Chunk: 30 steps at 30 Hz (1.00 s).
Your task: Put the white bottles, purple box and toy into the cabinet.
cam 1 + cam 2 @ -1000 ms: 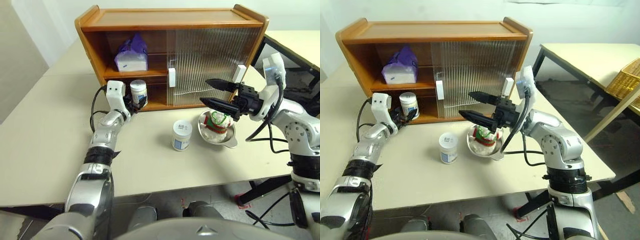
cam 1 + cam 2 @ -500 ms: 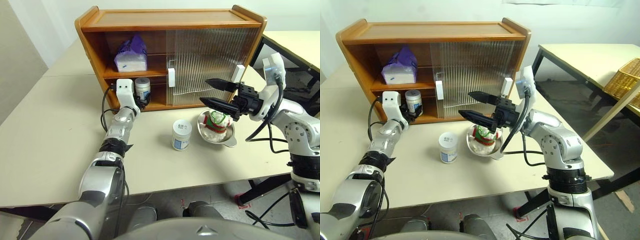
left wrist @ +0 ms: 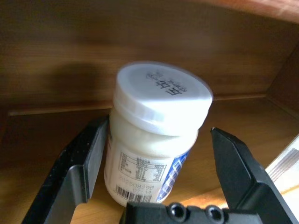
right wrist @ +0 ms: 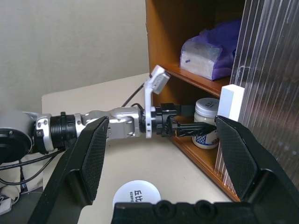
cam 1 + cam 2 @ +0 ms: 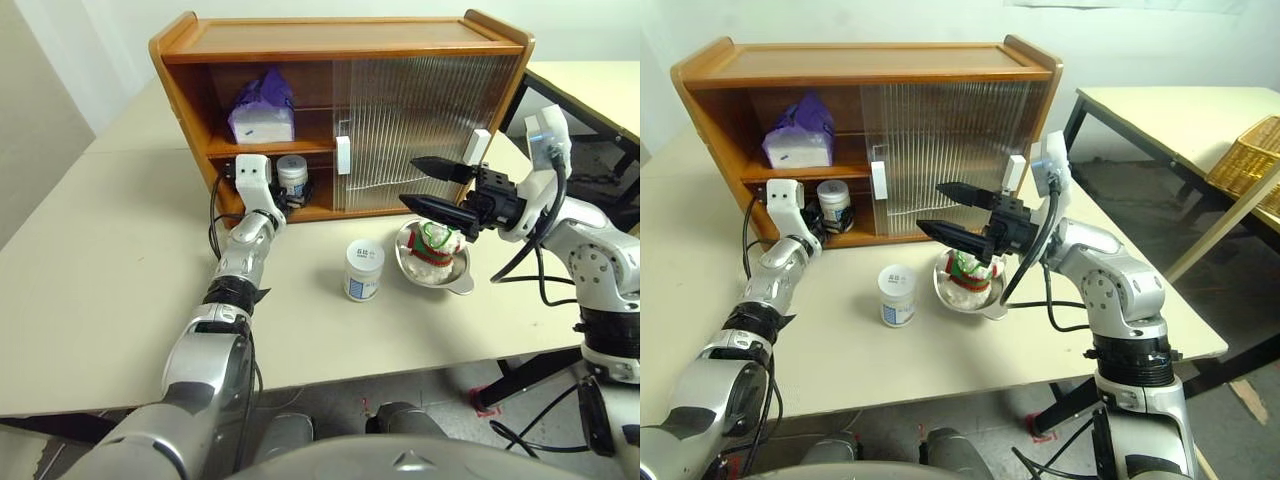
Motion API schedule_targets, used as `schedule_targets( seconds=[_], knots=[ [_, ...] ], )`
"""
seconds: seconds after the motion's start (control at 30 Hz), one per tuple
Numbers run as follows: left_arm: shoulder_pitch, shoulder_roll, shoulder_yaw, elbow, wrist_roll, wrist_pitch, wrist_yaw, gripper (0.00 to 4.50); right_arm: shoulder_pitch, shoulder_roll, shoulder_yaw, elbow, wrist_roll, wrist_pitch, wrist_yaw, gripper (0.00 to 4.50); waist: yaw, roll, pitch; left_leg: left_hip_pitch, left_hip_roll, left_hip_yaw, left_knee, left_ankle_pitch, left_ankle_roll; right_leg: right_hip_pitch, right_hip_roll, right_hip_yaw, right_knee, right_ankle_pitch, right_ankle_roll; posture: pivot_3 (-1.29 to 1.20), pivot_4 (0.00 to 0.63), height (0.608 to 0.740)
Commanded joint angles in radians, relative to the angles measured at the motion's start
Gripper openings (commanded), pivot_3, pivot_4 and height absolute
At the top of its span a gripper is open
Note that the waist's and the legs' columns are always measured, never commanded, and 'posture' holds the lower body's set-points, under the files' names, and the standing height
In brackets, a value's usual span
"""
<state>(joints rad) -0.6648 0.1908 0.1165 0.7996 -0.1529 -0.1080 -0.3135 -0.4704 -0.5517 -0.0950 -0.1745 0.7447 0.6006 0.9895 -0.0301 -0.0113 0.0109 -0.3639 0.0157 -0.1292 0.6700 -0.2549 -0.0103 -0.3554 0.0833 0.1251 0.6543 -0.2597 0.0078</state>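
Note:
My left gripper needs to close and push the white bottle (image 5: pixel 293 172) toward the ribbed door (image 5: pixel 345 192) before it gets the second bottle, because the white bottle stands halfway along the lower shelf.
On the cabinet's (image 5: pixel 340 38) lower left shelf stands one white bottle (image 3: pixel 156 93), upright. My left gripper (image 5: pixel 284 197) reaches into that shelf, open, with a finger on either side of the bottle; one finger lies close along it and the other stands apart. The second white bottle (image 5: pixel 363 269) sits on the table in front of the cabinet. On the upper left shelf lies the purple bag (image 5: pixel 263 110). Inside a steel bowl (image 5: pixel 452 282) rests the toy (image 5: pixel 434 243), and my right gripper (image 5: pixel 410 182) hovers open just above it, pointing left.
Ribbed sliding doors (image 5: pixel 420 110) with white handles cover the cabinet's middle and right side. A second table with a wicker basket (image 5: pixel 1252 160) stands off to the right. The table's front edge runs near my body.
My left gripper carried the white bottle from in front of the cabinet onto the lower shelf and opened its fingers off it. My right arm stayed still.

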Motion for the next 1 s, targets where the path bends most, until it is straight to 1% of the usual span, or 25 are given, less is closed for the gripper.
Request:
schedule_targets(
  seconds=[0.03, 0.27, 0.43, 0.53, 0.57, 0.73, 0.83, 0.87, 0.9, 1.0],
  knots=[
    [0.071, 0.009, 0.009, -0.122, -0.016, 0.035, -0.009, 4.47, -0.015, 0.002, 0.01, 0.008, -0.01, -0.01, 0.007, 4.5, 0.0, 0.0, 0.0, 0.0, 0.0, 0.0, 0.0, 0.0, 0.0, 0.0, 0.0, 0.0, -0.001, 0.0, 0.0, -0.05, 0.0, 0.74],
    [0.234, 0.021, 0.014, -0.409, -0.047, 0.158, 0.001, 4.47, -0.015, 0.003, 0.014, 0.016, -0.011, -0.014, 0.019, 4.5, 0.001, 0.0, 0.0, -0.001, -0.001, 0.0, -0.001, 0.0, 0.001, 0.0, 0.0, 0.0, -0.003, 0.0, 0.0, -0.04, 0.0, 0.74],
    [0.335, 0.031, 0.025, -0.544, -0.055, 0.227, 0.024, 4.47, -0.015, 0.001, 0.014, 0.024, -0.013, -0.018, 0.03, 4.5, 0.003, 0.0, 0.0, -0.001, -0.001, 0.0, -0.001, 0.0, 0.0, 0.0, 0.0, 0.0, -0.003, 0.0, 0.0, -0.03, 0.0, 0.74],
    [0.343, 0.026, 0.036, -0.534, -0.044, 0.24, 0.06, 3.83, -0.019, 0.003, 0.018, 0.024, -0.013, -0.016, 0.029, 4.5, 0.006, 0.0, 0.0, 0.0, -0.001, 0.0, -0.001, 0.0, 0.0, 0.0, 0.0, 0.0, -0.003, 0.001, -0.001, -0.03, 0.0, 0.74],
    [0.337, 0.025, 0.034, -0.527, -0.039, 0.24, 0.069, 3.51, -0.019, 0.003, 0.018, 0.024, -0.014, -0.016, 0.029, 4.5, 0.007, 0.0, 0.0, 0.0, -0.001, -0.001, -0.001, 0.0, 0.0, 0.0, 0.0, 0.0, -0.003, 0.001, -0.001, -0.03, 0.0, 0.74],
    [0.275, 0.003, 0.036, -0.467, -0.018, 0.235, 0.145, 1.71, -0.023, -0.002, 0.015, 0.027, -0.014, -0.015, 0.032, 4.5, 0.01, 0.0, 0.0, 0.0, -0.001, -0.001, 0.0, 0.0, 0.0, 0.001, -0.001, 0.0, -0.003, 0.002, -0.003, -0.04, 0.0, 0.74],
    [0.214, -0.007, 0.03, -0.382, -0.004, 0.209, 0.171, 0.7, -0.023, -0.004, 0.013, 0.023, -0.014, -0.012, 0.029, 4.5, 0.012, 0.0, 0.0, 0.0, -0.001, -0.001, 0.0, 0.0, 0.0, 0.001, -0.002, 0.0, -0.003, 0.002, -0.003, -0.04, 0.0, 0.74],
    [0.2, -0.009, 0.027, -0.362, -0.001, 0.2, 0.174, 0.27, -0.022, -0.005, 0.012, 0.023, -0.013, -0.012, 0.029, 4.5, 0.012, 0.0, 0.0, 0.0, -0.001, -0.001, 0.0, 0.0, 0.0, 0.001, -0.002, 0.0, -0.003, 0.002, -0.003, -0.04, 0.0, 0.74],
    [0.185, -0.012, 0.027, -0.34, 0.002, 0.191, 0.18, 0.01, -0.022, -0.005, 0.012, 0.022, -0.013, -0.012, 0.028, 4.5, 0.012, 0.0, 0.0, 0.0, -0.001, -0.001, 0.0, 0.0, 0.0, 0.001, -0.003, 0.0, -0.003, 0.002, -0.003, -0.04, 0.0, 0.74],
    [0.124, -0.02, 0.031, -0.227, 0.022, 0.151, 0.214, 0.01, -0.021, -0.007, 0.011, 0.017, -0.012, -0.01, 0.025, 4.5, 0.012, 0.0, 0.0, 0.0, -0.001, -0.001, -0.001, 0.0, 0.0, 0.001, -0.003, 0.0, -0.003, 0.002, -0.002, -0.05, 0.0, 0.74]
  ],
)
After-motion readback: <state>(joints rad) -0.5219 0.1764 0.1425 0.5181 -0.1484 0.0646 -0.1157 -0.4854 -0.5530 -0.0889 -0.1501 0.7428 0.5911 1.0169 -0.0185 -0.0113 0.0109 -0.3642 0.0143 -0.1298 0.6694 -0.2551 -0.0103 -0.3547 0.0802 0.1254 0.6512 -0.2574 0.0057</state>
